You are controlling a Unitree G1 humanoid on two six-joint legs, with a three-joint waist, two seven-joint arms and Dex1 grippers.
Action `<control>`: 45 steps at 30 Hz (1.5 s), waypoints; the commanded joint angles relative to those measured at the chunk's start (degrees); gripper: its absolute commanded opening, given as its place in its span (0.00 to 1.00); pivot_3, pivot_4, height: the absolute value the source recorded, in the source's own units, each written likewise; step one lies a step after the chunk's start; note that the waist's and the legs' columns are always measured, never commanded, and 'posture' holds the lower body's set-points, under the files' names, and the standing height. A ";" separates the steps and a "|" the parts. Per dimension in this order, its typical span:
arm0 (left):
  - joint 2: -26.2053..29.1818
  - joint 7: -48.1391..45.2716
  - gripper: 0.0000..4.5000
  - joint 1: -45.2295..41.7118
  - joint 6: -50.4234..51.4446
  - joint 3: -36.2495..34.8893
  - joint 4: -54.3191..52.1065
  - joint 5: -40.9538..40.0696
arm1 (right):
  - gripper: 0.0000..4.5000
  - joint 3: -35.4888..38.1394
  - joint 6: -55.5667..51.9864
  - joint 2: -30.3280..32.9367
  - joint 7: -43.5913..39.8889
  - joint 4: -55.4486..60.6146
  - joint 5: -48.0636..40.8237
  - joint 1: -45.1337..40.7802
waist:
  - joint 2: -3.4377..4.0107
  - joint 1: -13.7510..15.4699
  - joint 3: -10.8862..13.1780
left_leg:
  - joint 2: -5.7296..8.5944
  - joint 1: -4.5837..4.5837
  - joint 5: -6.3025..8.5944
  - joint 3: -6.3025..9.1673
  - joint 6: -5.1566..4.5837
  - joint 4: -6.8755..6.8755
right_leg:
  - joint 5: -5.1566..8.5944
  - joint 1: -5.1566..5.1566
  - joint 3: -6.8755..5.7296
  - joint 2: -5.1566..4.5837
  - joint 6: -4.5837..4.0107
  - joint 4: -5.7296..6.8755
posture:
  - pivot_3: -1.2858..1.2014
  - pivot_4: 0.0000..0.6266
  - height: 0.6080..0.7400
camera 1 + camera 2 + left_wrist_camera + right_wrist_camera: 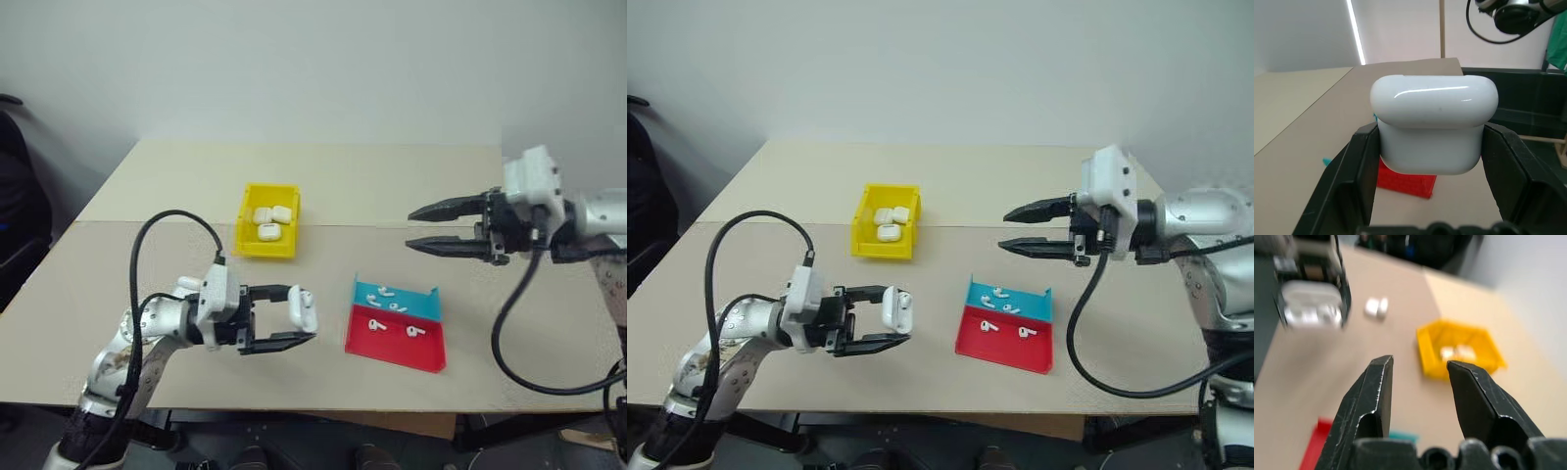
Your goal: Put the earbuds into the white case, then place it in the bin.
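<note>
The rear earbud (387, 292) in the tray's blue half sits apart from its neighbours. My right gripper keeps going down and closes on that earbud's head (382, 290).
My left gripper (302, 315) is shut on the white case (305, 309), holding it just above the table's front left part. In the left wrist view the case (1432, 127) sits between the two black fingers (1352, 181) with its lid open. Several earbuds (384, 292) lie in the flat red and blue tray (431, 348) to the right of the case. The yellow bin (253, 247) stands further back on the table with three white cases (269, 220) in it. My right gripper (411, 228) hangs open and empty, high over the table's right side and pointing left.
The tray's blue half (1043, 305) lies behind its red half (965, 343). A seam runs across the table (118, 235) under the bin. Black cables loop from both wrists. The right wrist view shows the bin (1484, 350) and the left gripper with the case (1310, 308).
</note>
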State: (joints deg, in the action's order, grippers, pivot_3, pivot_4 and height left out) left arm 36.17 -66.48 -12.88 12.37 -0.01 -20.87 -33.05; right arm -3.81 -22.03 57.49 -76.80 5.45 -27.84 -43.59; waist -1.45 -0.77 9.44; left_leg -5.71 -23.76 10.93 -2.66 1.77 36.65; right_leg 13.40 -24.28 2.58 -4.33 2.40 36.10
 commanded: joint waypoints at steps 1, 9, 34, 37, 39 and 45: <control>1.07 -0.46 0.62 2.07 -3.22 -1.30 -1.94 1.37 | 0.50 -10.53 4.57 0.38 -5.88 -7.90 13.19 -6.76 | 0.00 -0.03 0.00 | 0.00 0.00 0.00 -0.02 0.00 0.00 | 0.00 -0.01 0.01 -0.01 0.00 0.00 | 0.52 0.24 1.00; -0.05 3.23 0.62 5.83 -3.54 -0.40 -5.43 2.82 | 0.50 -26.55 8.89 -10.91 -7.85 -27.04 33.19 -20.71 | 0.01 -0.09 0.00 | -0.01 -0.07 0.00 -0.04 0.00 -0.09 | -0.29 -0.16 0.01 0.04 0.17 0.08 | 0.52 0.24 1.00; -1.18 6.22 0.62 6.05 -3.66 1.71 -6.10 4.30 | 0.50 -30.29 9.91 -23.74 -5.36 -39.64 47.98 -21.94 | 0.04 0.01 0.00 | 0.00 -0.10 0.01 -0.08 0.00 -0.15 | -0.30 -0.17 -0.02 0.03 0.16 0.09 | 0.52 0.24 1.00; -1.04 6.38 0.62 5.91 -3.49 1.61 -6.20 4.26 | 0.50 -30.35 9.57 -24.13 -5.31 -39.95 48.37 -21.54 | 0.04 -0.01 0.00 | 0.00 -0.09 0.01 -0.08 0.00 -0.15 | -0.30 -0.17 -0.02 0.03 0.16 0.09 | 0.52 0.24 1.00; -0.98 6.54 0.62 5.92 -3.32 1.53 -6.49 4.16 | 0.50 -30.29 9.49 -24.29 -5.09 -40.12 48.63 -21.21 | 0.04 0.01 0.00 | 0.00 -0.09 0.01 -0.08 0.00 -0.15 | -0.30 -0.17 -0.02 0.03 0.16 0.09 | 0.52 0.24 1.00; -0.69 6.58 0.62 5.86 -3.19 1.31 -6.48 4.14 | 0.50 -30.53 9.90 -24.87 -4.13 -40.83 50.01 -20.91 | 0.04 -0.03 0.00 | 0.00 -0.09 0.01 -0.08 0.00 -0.15 | -0.30 -0.16 -0.02 0.03 0.16 0.10 | 0.52 0.24 1.00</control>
State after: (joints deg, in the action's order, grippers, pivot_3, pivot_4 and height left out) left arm 35.09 -60.10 -6.33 10.12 1.73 -26.05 -29.00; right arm -35.33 -12.39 32.56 -81.21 -35.56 21.54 -64.23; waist -1.42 -0.79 9.44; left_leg -5.71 -23.85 10.93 -2.74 1.77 36.50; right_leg 13.10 -24.44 2.56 -4.30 2.56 36.21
